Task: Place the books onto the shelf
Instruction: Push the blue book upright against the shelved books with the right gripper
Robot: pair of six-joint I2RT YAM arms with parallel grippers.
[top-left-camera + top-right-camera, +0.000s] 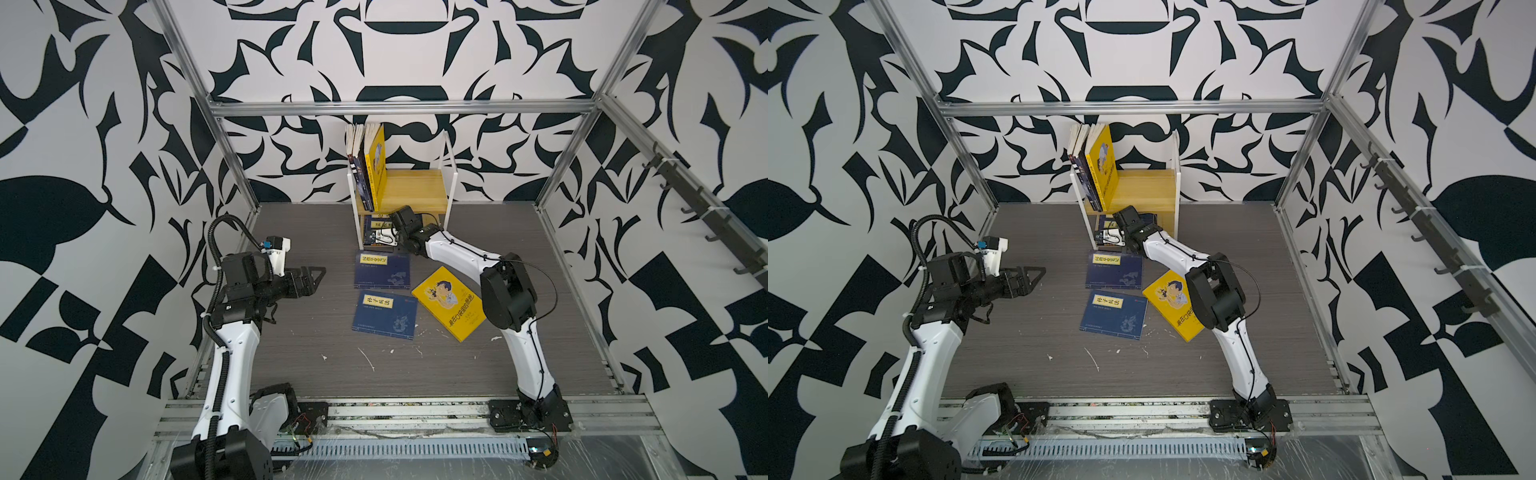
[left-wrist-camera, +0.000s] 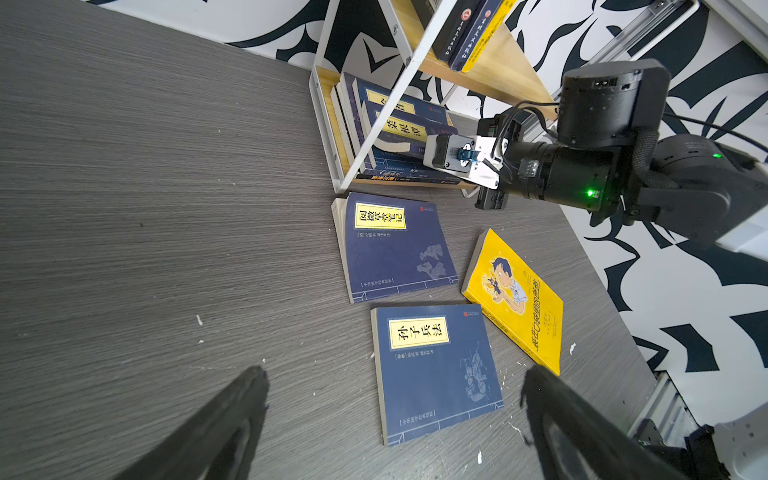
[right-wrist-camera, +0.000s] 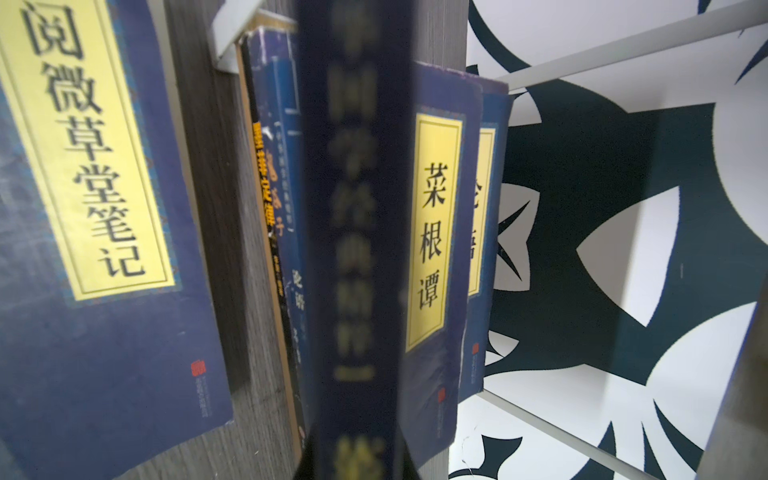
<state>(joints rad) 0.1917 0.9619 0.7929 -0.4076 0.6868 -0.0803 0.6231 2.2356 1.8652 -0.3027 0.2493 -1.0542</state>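
Observation:
Next, my right gripper lets go of the book flat and pushes the spine (image 3: 356,344) in, because it is holding the navy book tilted (image 3: 356,184) by its spine over the lower level's stack.
The shelf (image 1: 415,189) stands at the back centre of the table, and three books (image 1: 368,166) stand upright at the left end of its top board. Several navy books lean in the lower tier (image 2: 374,124). My right gripper (image 1: 382,239) reaches into that tier. It is shut on a navy book whose blurred spine (image 3: 357,208) fills the middle of the right wrist view. Two navy books (image 1: 382,270) (image 1: 385,311) and a yellow book (image 1: 451,303) lie flat on the table. My left gripper (image 1: 316,276) hangs open to their left, empty.
Aluminium frame posts (image 1: 232,158) and patterned walls close in the table on three sides. A rail with the arm bases (image 1: 415,409) runs along the front edge. A bar of hooks (image 1: 706,216) lines the right wall. The right arm's elbow (image 1: 507,291) hangs over the yellow book's corner.

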